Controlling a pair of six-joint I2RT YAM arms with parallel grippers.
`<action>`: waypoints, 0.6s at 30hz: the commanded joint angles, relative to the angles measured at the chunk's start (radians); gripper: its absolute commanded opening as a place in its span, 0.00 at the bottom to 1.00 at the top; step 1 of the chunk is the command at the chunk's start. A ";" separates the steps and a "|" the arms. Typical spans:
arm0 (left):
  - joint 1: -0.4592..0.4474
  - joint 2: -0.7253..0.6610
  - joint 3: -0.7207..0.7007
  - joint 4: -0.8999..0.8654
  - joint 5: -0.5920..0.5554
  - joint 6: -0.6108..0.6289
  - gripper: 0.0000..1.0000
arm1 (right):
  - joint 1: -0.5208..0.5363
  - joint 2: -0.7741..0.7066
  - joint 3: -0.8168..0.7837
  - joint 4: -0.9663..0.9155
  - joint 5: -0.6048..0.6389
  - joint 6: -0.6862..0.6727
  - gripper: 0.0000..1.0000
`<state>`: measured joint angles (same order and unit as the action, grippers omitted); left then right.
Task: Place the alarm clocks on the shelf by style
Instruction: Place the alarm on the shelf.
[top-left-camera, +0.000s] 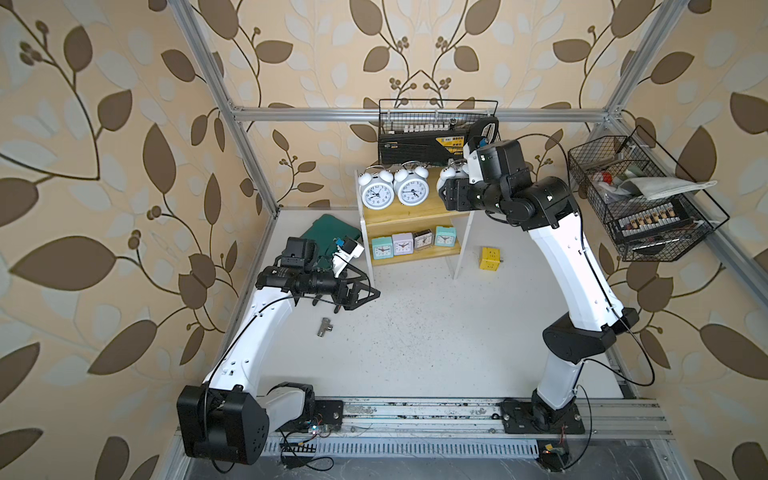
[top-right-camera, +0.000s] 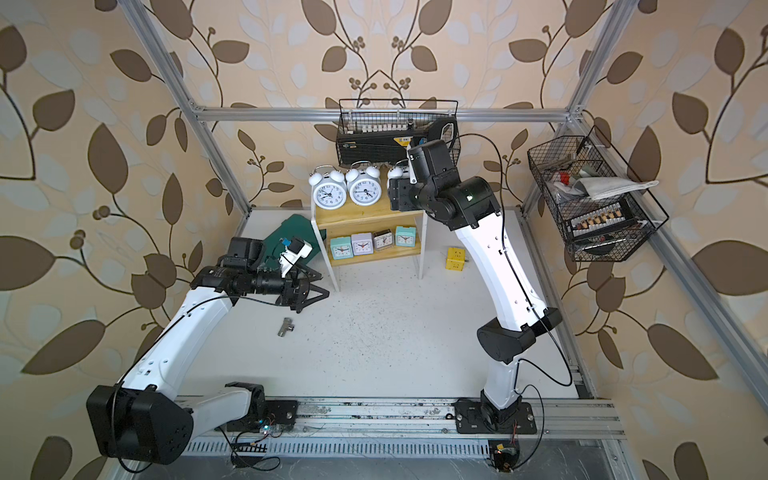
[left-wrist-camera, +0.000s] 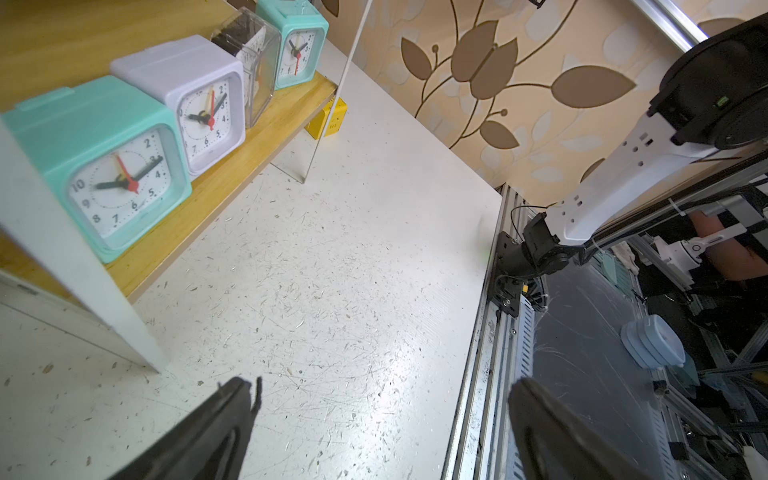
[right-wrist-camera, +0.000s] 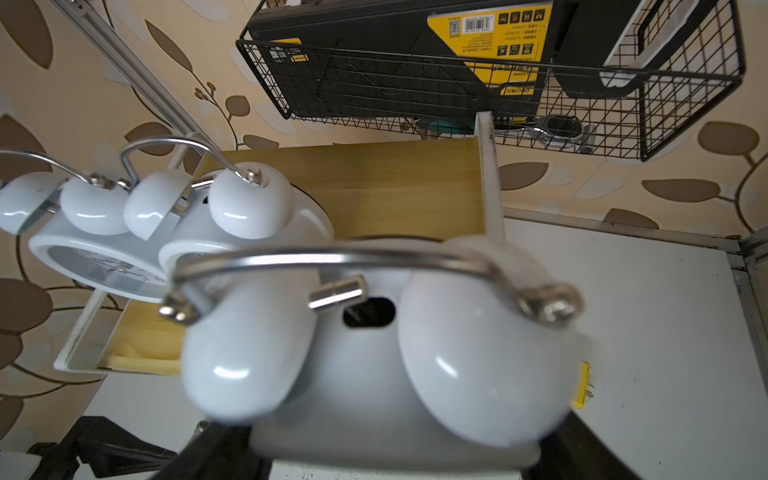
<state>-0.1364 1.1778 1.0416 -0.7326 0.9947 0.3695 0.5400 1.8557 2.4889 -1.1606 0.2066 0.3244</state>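
Note:
My right gripper should keep lowering the third twin-bell clock (top-left-camera: 447, 172) beside the second one until it stands, because it hangs upright over the top board's empty right end (top-left-camera: 435, 208).
The shelf (top-left-camera: 415, 215) stands at the back of the table. Two white twin-bell alarm clocks (top-left-camera: 376, 192) (top-left-camera: 411, 189) stand side by side on its top board. A third twin-bell clock (right-wrist-camera: 374, 345) hangs over that board's right end, with my right gripper (right-wrist-camera: 386, 453) shut on its body; in both top views the arm hides most of it. On the lower board stand a mint clock (top-left-camera: 381, 247), a lilac one (top-left-camera: 402, 244), a grey one (top-left-camera: 423, 240) and a second mint one (top-left-camera: 445, 237). My left gripper (top-left-camera: 363, 299) hangs open and empty over the table, left of the shelf.
A small yellow cube (top-left-camera: 489, 258) lies right of the shelf's leg. A green cloth (top-left-camera: 328, 228) lies behind the left arm, and a metal tee fitting (top-left-camera: 325, 327) in front of it. Black wire baskets hang on the back wall (top-left-camera: 436, 133) and the right wall (top-left-camera: 640, 195).

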 joint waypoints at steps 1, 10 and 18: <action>0.012 -0.017 0.025 0.000 0.007 0.011 0.99 | -0.005 0.010 -0.003 0.080 0.019 0.008 0.66; 0.014 -0.018 0.021 -0.001 0.013 0.013 0.99 | -0.012 0.074 0.020 0.111 0.026 0.011 0.67; 0.017 -0.018 0.017 0.001 0.019 0.017 0.99 | -0.026 0.100 0.012 0.130 0.034 0.019 0.67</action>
<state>-0.1299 1.1778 1.0416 -0.7322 0.9955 0.3698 0.5217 1.9522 2.4882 -1.0939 0.2150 0.3328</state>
